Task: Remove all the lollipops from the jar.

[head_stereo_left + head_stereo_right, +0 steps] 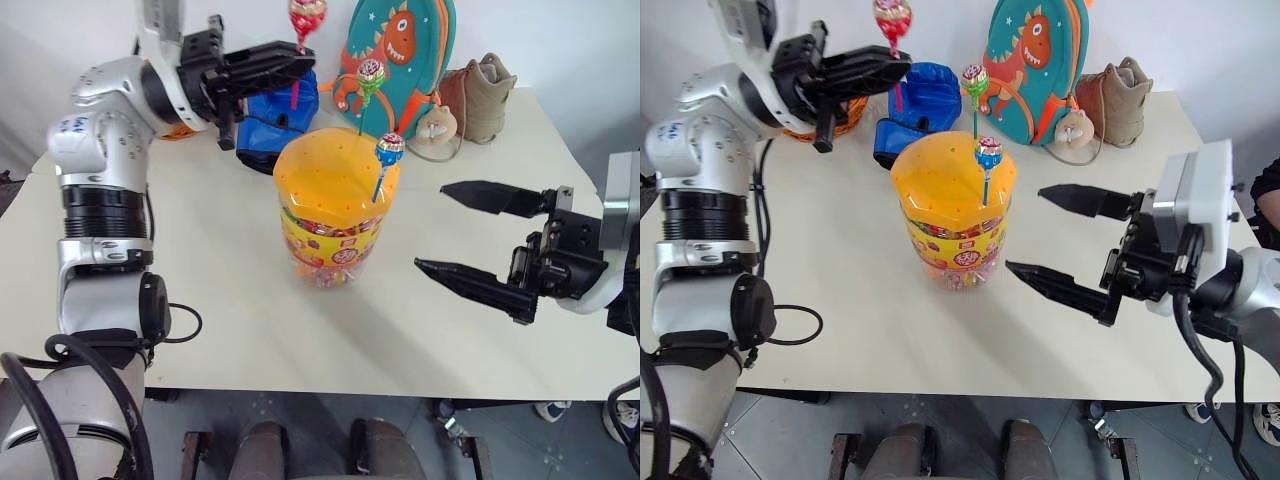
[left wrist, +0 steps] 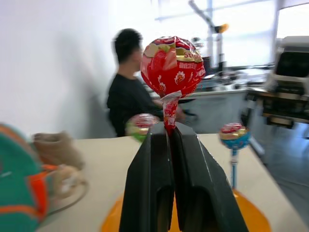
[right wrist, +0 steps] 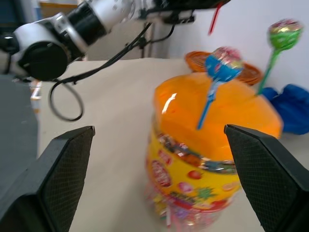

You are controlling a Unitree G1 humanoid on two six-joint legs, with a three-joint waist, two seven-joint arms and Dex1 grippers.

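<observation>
The red-stick lollipop's stick [image 1: 295, 96] hangs free of the lid, so my left gripper should keep going down to the open tabletop [image 1: 212, 268] beside the jar and let go there.
The jar [image 1: 335, 215], clear with a domed orange lid and a yellow-red label, stands mid-table. A green-stick lollipop [image 1: 371, 72] and a blue-stick lollipop [image 1: 389, 150] stand upright in holes in its lid. My left gripper [image 1: 300, 62] is up behind the jar, to its left, shut on the red-stick lollipop [image 2: 172, 65]. That one's red wrapped head rises above the fingers [image 2: 149, 179], and its stick hangs clear of the lid. To the right of the jar my right gripper [image 1: 432, 227] is open at jar height, jaws wide apart, touching nothing.
Behind the jar lie a blue boxing glove [image 1: 280, 115], a teal dinosaur backpack [image 1: 400, 50], a small plush toy [image 1: 435, 125] and a tan boot [image 1: 480, 95]. A woven orange basket [image 1: 845, 115] sits at the back left. A person [image 2: 126, 92] sits beyond the table.
</observation>
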